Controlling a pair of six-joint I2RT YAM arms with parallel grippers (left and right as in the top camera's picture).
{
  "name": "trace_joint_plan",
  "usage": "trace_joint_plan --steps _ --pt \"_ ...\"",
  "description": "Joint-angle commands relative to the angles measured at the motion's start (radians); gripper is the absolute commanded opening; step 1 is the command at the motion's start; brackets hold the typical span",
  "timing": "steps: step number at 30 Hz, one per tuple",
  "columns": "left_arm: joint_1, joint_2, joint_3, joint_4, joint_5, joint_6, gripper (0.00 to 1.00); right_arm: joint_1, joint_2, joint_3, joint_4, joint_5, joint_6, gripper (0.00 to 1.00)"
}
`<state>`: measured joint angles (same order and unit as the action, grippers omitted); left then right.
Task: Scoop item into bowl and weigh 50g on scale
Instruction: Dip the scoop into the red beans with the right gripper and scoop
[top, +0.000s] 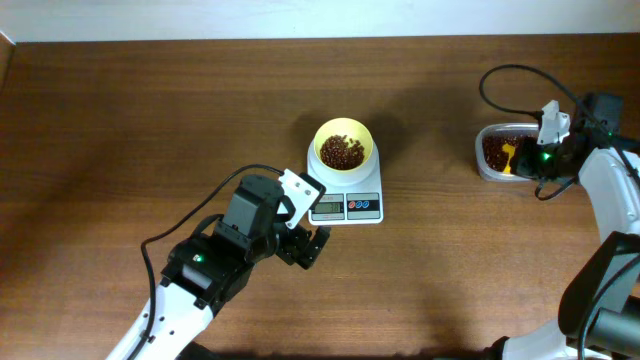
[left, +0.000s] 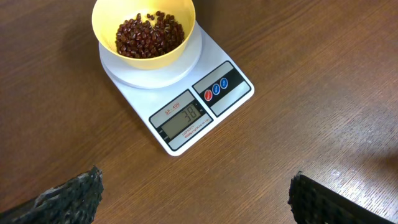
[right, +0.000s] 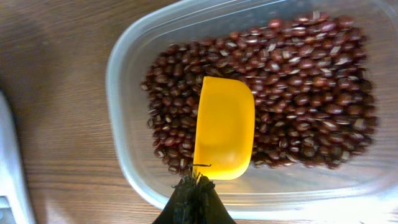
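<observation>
The robot's right gripper needs to swing back and bring the yellow scoop's cup level, because the cup is tilted in the beans, before it takes beans to the pale-yellow bowl.
The pale-yellow bowl stands on the white scale and holds a heap of dark reddish-brown beans. The display reads 38. My left gripper is open and empty, hovering just in front of the scale. My right gripper is shut on the yellow scoop, whose empty cup rests over the beans in the clear tub.
The tub stands at the far right of the wooden table. Cables run from the right arm over the tub's far side.
</observation>
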<state>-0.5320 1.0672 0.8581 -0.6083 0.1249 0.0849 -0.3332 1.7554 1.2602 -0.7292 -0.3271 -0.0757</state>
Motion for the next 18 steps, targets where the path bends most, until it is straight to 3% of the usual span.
trace_joint_plan --steps 1,14,18 --pt "-0.002 0.001 -0.01 0.002 0.017 -0.01 0.99 0.001 0.019 -0.014 -0.009 -0.097 0.005 0.04" --pt "-0.002 0.0 -0.01 0.002 0.017 -0.01 0.99 -0.006 0.019 -0.014 0.08 -0.208 0.031 0.04" --pt "-0.002 0.0 -0.01 0.002 0.017 -0.01 0.99 -0.069 0.019 -0.014 0.075 -0.302 0.031 0.04"
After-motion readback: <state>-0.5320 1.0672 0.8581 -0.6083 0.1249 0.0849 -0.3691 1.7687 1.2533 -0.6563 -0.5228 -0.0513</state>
